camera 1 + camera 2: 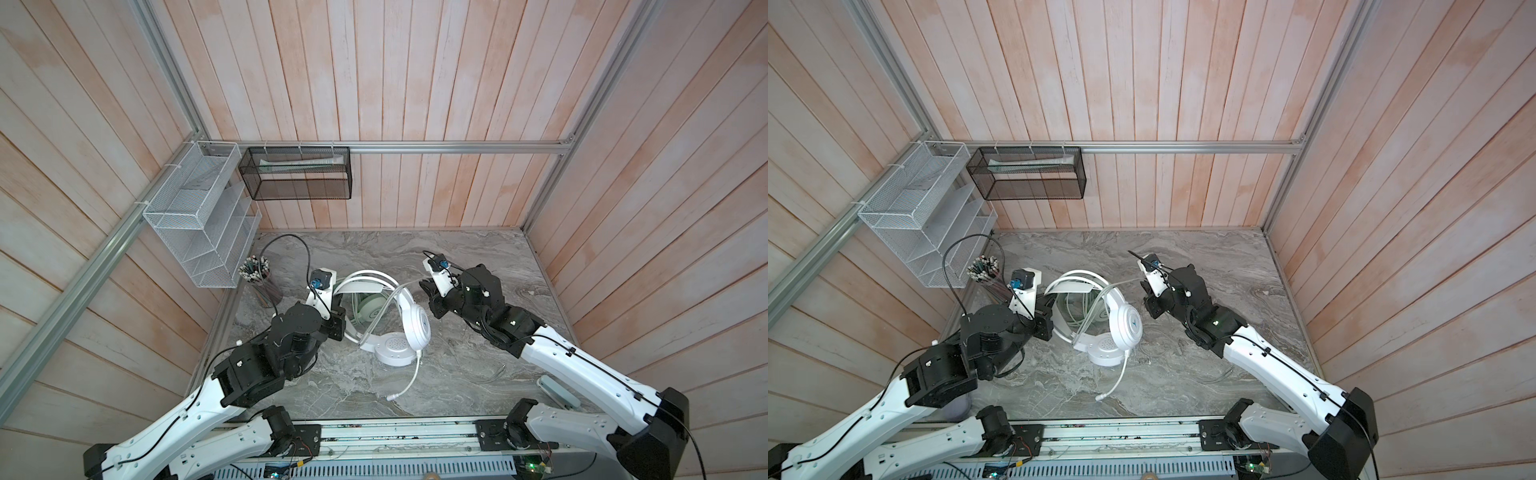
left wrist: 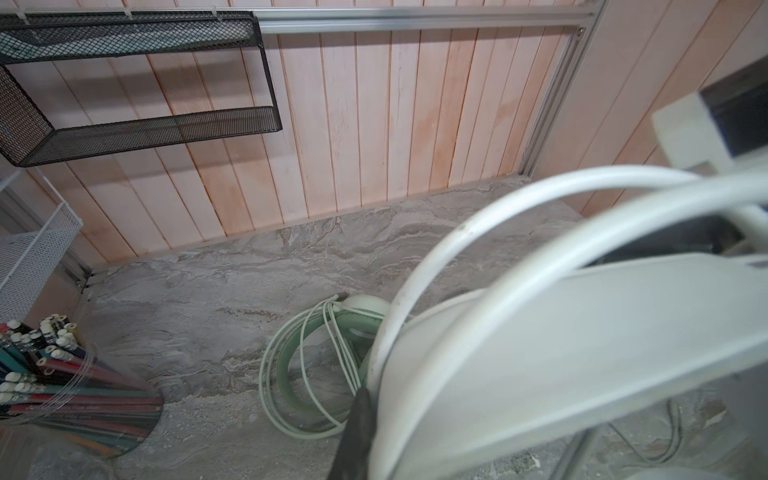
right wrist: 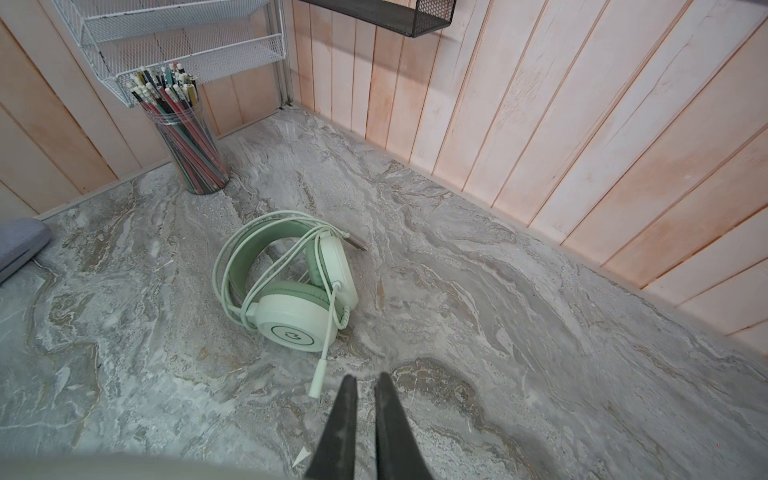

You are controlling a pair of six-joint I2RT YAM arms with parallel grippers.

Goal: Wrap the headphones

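Note:
My left gripper should lift the white headphones (image 1: 389, 301), since the cable crosses them toward my right gripper, before my right gripper pulls the cable under them to the front (image 1: 356, 400).
The white headphones (image 1: 415, 325) with a mic boom (image 1: 409, 376) are over the table's middle, both earcups clear of the marble and the headband raised. My left gripper (image 1: 337, 321) is shut on that headband; in the left wrist view the band (image 2: 561, 353) fills the frame beside one dark finger (image 2: 358, 428). Behind lie the mint green headphones (image 3: 291, 316), cable coiled round them, plug end (image 3: 318, 380) loose. My right gripper (image 3: 365, 378) hovers just past that plug, jaws slightly open with nothing between them; in both top views it (image 1: 428, 287) is right of the white headband.
A clear cup of pencils (image 1: 262, 282) stands at the back left under a white mesh rack (image 1: 199, 224). A black mesh shelf (image 1: 297, 174) hangs on the back wall. A pale case (image 1: 559, 390) lies at the front right. Thin cable (image 1: 490, 374) trails on the marble.

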